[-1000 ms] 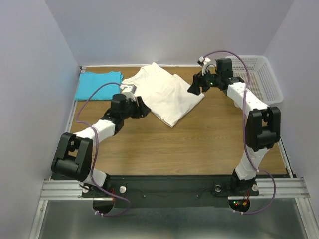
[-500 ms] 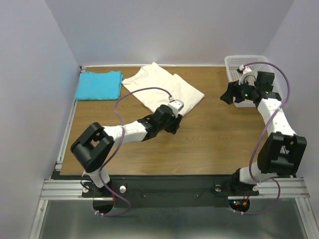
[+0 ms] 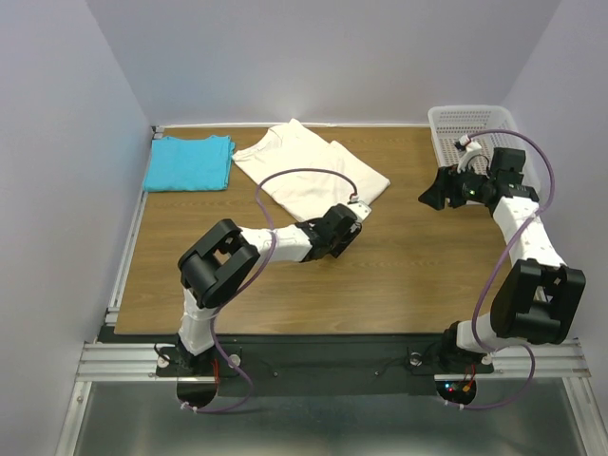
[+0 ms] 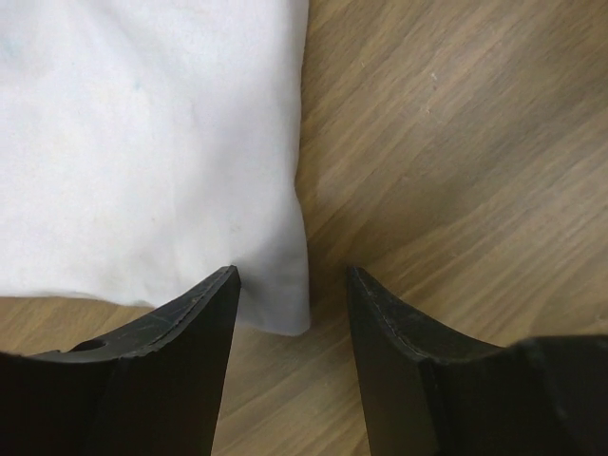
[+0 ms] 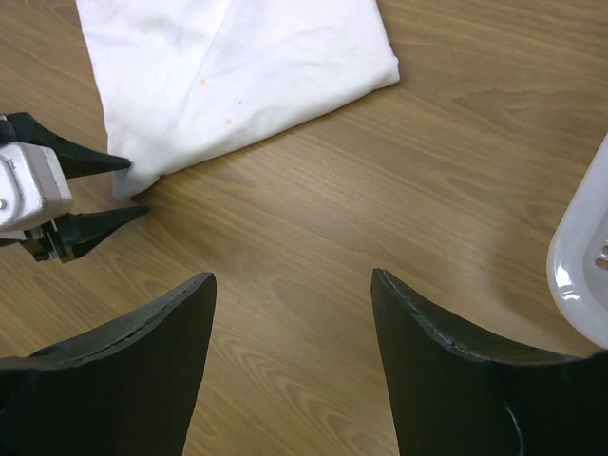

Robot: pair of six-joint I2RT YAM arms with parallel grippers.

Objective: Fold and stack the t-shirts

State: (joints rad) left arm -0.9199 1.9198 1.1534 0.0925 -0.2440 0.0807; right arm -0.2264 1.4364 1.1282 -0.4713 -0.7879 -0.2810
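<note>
The white t-shirt is far back at the table's back edge (image 3: 294, 124). I need to drag its near corner (image 4: 281, 302) toward the table's front edge with my left gripper before I fold it.
The cream-white t-shirt (image 3: 309, 171) lies folded at the back middle of the table. The turquoise t-shirt (image 3: 190, 161) lies folded on its own at the back left. My left gripper (image 3: 353, 217) is low at the white shirt's near corner. In the left wrist view the jaws (image 4: 290, 275) are open, with the corner of the white shirt (image 4: 142, 142) lying loose between the fingertips. My right gripper (image 3: 427, 197) hovers to the right of the shirt. It is open (image 5: 293, 277) over bare wood, with the shirt (image 5: 237, 76) and the left gripper (image 5: 38, 199) ahead of it.
A white mesh basket (image 3: 475, 123) stands at the back right corner, just behind the right wrist; its rim (image 5: 584, 256) shows at the right of the right wrist view. Grey walls close in the table on three sides.
The left arm has swung from the white shirt's left side round to its near corner. The right arm has drawn back from the shirt's right corner toward the basket.
</note>
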